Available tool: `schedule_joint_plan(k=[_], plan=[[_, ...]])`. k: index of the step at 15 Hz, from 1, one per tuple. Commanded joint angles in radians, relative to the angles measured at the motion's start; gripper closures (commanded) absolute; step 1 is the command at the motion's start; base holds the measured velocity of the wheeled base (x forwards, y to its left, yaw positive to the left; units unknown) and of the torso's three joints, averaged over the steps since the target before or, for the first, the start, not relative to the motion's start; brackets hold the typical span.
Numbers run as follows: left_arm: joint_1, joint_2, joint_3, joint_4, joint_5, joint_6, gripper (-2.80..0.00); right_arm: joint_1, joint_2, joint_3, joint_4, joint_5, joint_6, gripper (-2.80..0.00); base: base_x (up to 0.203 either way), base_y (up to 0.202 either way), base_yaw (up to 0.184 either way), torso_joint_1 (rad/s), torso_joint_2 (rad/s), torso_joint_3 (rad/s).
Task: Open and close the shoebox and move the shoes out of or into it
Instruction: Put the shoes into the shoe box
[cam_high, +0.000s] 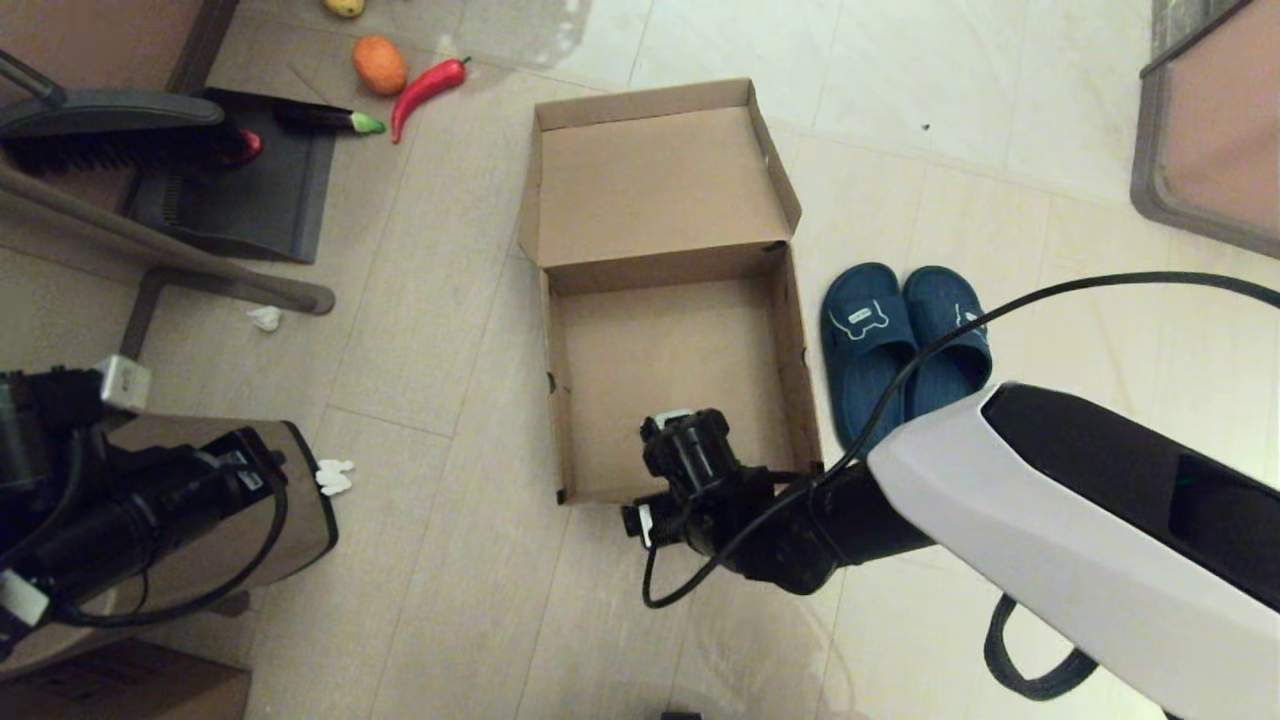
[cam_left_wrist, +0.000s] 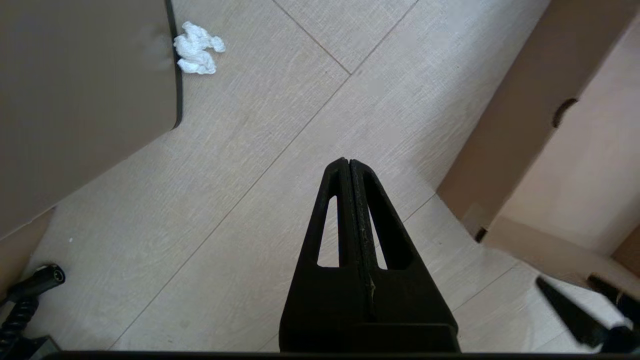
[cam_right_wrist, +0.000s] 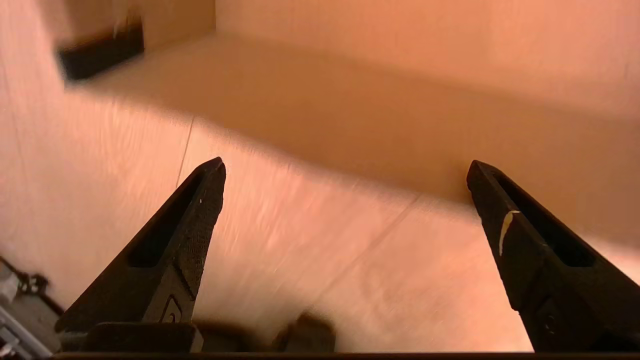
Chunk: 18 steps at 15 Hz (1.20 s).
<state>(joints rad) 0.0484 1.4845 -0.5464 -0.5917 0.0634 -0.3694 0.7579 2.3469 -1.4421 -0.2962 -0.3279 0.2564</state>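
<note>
The shoebox and its lid (cam_high: 654, 180) are far away, so my right gripper should hook the shoebox's near side (cam_high: 602, 494) from the inside and pull the shoebox closer before it takes a shoe.
The brown cardboard shoebox (cam_high: 796, 350) lies open on the floor in the head view, lid (cam_high: 655, 185) folded back flat, inside bare. Both navy shoes (cam_high: 866, 330) (cam_high: 950, 335) sit side by side on the floor just right of the box. My right gripper (cam_high: 682, 430) hangs over the box's near end, pointing down into it. In the right wrist view this gripper (cam_right_wrist: 346, 164) is open, with only the box's near wall and the floor outside it between the fingers. My left gripper (cam_left_wrist: 348, 161) is shut and empty, parked high at the left, with the shoebox (cam_left_wrist: 590, 150) off to its side.
A brown trash bin (cam_high: 300, 520) stands under my left arm (cam_high: 150, 500), with crumpled tissue (cam_high: 335, 477) (cam_left_wrist: 197, 47) beside it. A dustpan and brush (cam_high: 240, 180), toy orange (cam_high: 379, 64), red chilli (cam_high: 425, 88) and eggplant (cam_high: 325, 118) lie at the far left. A framed panel (cam_high: 1200, 130) sits at the far right.
</note>
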Motion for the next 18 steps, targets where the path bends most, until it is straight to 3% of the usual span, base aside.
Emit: schedule_joint_plan(k=[1,5,9,12,18], plan=[[0.002,-0.007,0.002,-0.003,0.001,-0.005,0.0,0.053,-0.033,0.042,-0.003,-0.013,0.008,-2.8,0.0,0.0,0.0,0.0,0.0,0.0],[0.005,-0.038,0.011,-0.002,0.005,-0.005,0.0,0.107,-0.072,0.061,-0.001,-0.05,0.049,-2.8,0.0,0.0,0.0,0.0,0.0,0.0],[0.005,-0.053,0.027,0.0,0.006,-0.003,0.0,0.011,-0.15,0.045,0.04,-0.057,0.036,-2.8,0.0,0.0,0.0,0.0,0.0,0.0],[0.005,-0.057,0.022,-0.002,0.006,-0.003,0.0,-0.04,-0.087,0.045,0.07,-0.073,0.038,-2.8,0.0,0.0,0.0,0.0,0.0,0.0],[0.01,-0.073,0.016,0.0,0.009,-0.003,0.0,-0.054,0.057,-0.006,0.103,-0.073,0.038,-2.8,0.0,0.0,0.0,0.0,0.0,0.0]])
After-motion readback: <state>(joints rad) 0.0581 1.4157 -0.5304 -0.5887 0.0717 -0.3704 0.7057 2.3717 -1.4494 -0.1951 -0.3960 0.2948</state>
